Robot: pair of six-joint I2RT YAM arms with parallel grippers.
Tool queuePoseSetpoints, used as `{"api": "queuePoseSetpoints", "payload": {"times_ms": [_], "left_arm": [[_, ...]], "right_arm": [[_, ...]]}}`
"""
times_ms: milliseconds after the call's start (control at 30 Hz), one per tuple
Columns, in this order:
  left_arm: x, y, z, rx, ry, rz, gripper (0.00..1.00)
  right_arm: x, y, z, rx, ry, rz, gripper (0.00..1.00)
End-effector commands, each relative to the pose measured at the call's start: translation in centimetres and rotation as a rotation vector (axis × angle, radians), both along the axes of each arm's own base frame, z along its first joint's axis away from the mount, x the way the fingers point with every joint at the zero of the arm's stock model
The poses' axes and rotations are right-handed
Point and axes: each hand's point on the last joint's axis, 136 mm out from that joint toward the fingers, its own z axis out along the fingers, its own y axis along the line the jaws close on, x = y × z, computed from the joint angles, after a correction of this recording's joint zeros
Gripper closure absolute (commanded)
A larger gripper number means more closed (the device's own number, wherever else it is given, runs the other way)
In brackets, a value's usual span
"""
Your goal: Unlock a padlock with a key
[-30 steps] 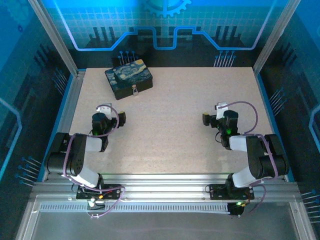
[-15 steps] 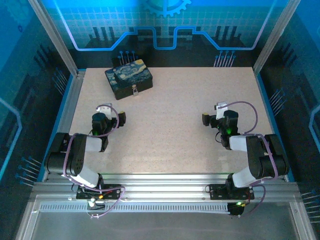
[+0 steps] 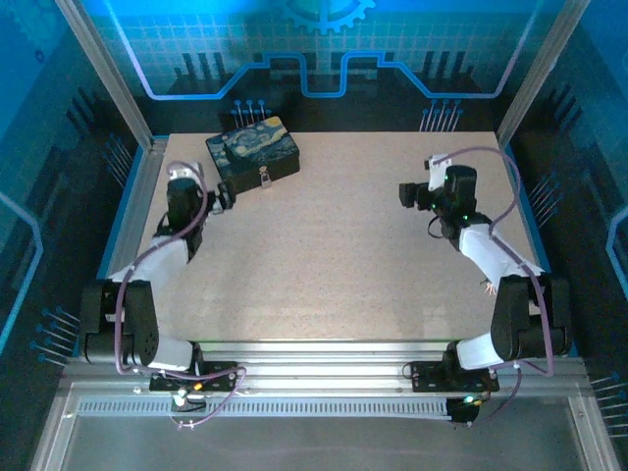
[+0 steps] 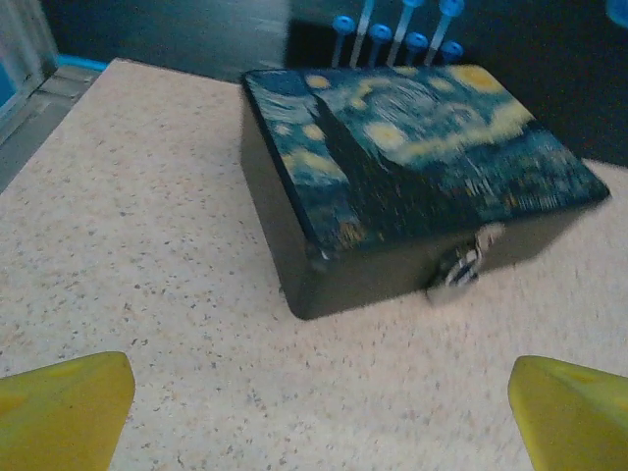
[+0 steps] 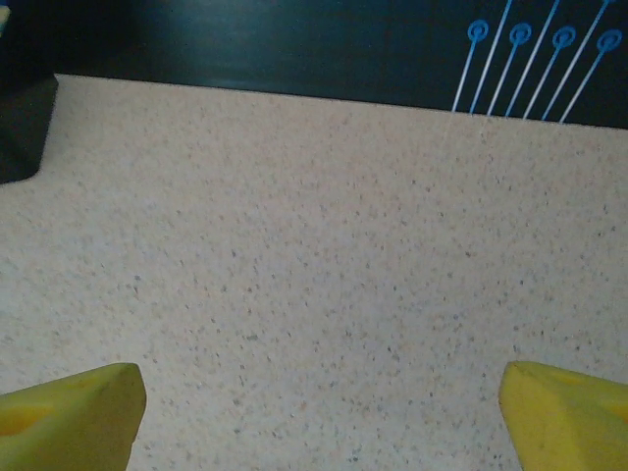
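The tin box with the padlock (image 3: 257,157) is close to the far corner, away from the robot's right gripper, so next the left gripper moves it toward the middle (image 3: 316,208) of the table first.
The padlock (image 3: 263,178) is a tiny silvery lock hanging on the front clasp of a dark tin box (image 3: 253,154) with a starry-night print, at the table's far left. In the left wrist view the padlock (image 4: 459,267) hangs on the box (image 4: 412,167), ahead and to the right of my left gripper (image 4: 319,422). That gripper (image 3: 218,199) is open, a short way in front of the box, with nothing between its yellow fingertips (image 4: 59,407). My right gripper (image 3: 404,193) is open over bare table at the right, its fingertips (image 5: 69,417) wide apart. The key is on the table beside my right forearm.
The speckled table top (image 3: 334,245) stretches between the two arms. A dark back wall with blue pins (image 5: 530,59) borders the far edge. Metal frame rails (image 3: 137,196) run along the left and right sides. A corner of the box (image 5: 20,128) shows in the right wrist view.
Both arms have stretched forward from their folded poses. My left gripper has moved up close to the box's front, and my right gripper has moved farther up the table.
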Motion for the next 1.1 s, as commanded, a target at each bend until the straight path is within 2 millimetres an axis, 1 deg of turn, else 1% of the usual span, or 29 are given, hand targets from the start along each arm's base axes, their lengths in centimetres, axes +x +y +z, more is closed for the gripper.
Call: {"api": "queuePoseSetpoints", "payload": {"times_ms": [0,67,133,167,200,233,300,400,500,567,633,667,733,800,900,967,1067], "left_arm": [[-0.4,1.8,-3.6,-0.122,0.251,0.187,0.01],[1.5,1.6,-3.3,-0.172,0.318,0.214,0.01],[3.6,1.3,-3.8,-0.218,0.373,0.221,0.01],[5.0,1.0,-3.7,-0.237,0.378,0.209,0.01],[6.2,0.7,-3.7,-0.257,0.385,0.207,0.01],[7.0,0.7,-4.2,-0.265,0.407,0.215,0.01],[9.2,1.0,-4.1,-0.266,0.421,0.227,0.01],[11.7,1.2,-5.1,-0.261,0.447,0.225,0.01],[12.7,1.1,-7.0,-0.270,0.506,0.205,0.01],[12.5,0.7,-8.1,-0.273,0.537,0.177,0.03],[11.6,0.0,-9.3,-0.292,0.568,0.150,0.06],[11.0,-0.4,-9.7,-0.303,0.573,0.134,0.07],[9.5,-0.8,-10.7,-0.314,0.589,0.123,0.08],[7.9,-1.1,-11.6,-0.320,0.601,0.107,0.10],[5.6,-1.7,-12.1,-0.354,0.590,0.097,0.11],[4.1,-2.6,-12.5,-0.378,0.601,0.080,0.14],[1.8,-4.4,-13.0,-0.370,0.629,0.037,0.16]], "right_arm": [[-2.1,2.1,-1.6,0.045,0.198,0.054,0.08],[-2.5,3.8,-0.8,0.057,0.212,0.099,0.09],[-3.1,5.6,-0.3,0.072,0.215,0.141,0.10],[-3.4,6.5,-0.1,0.078,0.214,0.165,0.10],[-3.8,7.4,-0.1,0.081,0.215,0.183,0.10],[-4.1,8.2,0.0,0.085,0.220,0.197,0.10],[-5.0,10.0,0.0,0.098,0.227,0.235,0.10],[-6.4,12.5,-0.2,0.124,0.243,0.287,0.10],[-7.6,14.1,-0.6,0.144,0.263,0.319,0.10],[-8.1,14.6,-0.8,0.157,0.276,0.324,0.10],[-8.4,14.5,-1.0,0.183,0.294,0.308,0.10],[-8.5,14.1,-1.3,0.192,0.308,0.286,0.10],[-8.3,12.9,-1.8,0.222,0.341,0.222,0.11],[-8.3,11.0,-2.6,0.262,0.393,0.125,0.13],[-8.7,8.2,-3.4,0.300,0.439,0.017,0.13],[-9.1,6.5,-4.0,0.314,0.449,-0.039,0.13],[-9.7,4.2,-5.0,0.340,0.474,-0.121,0.13]]}}
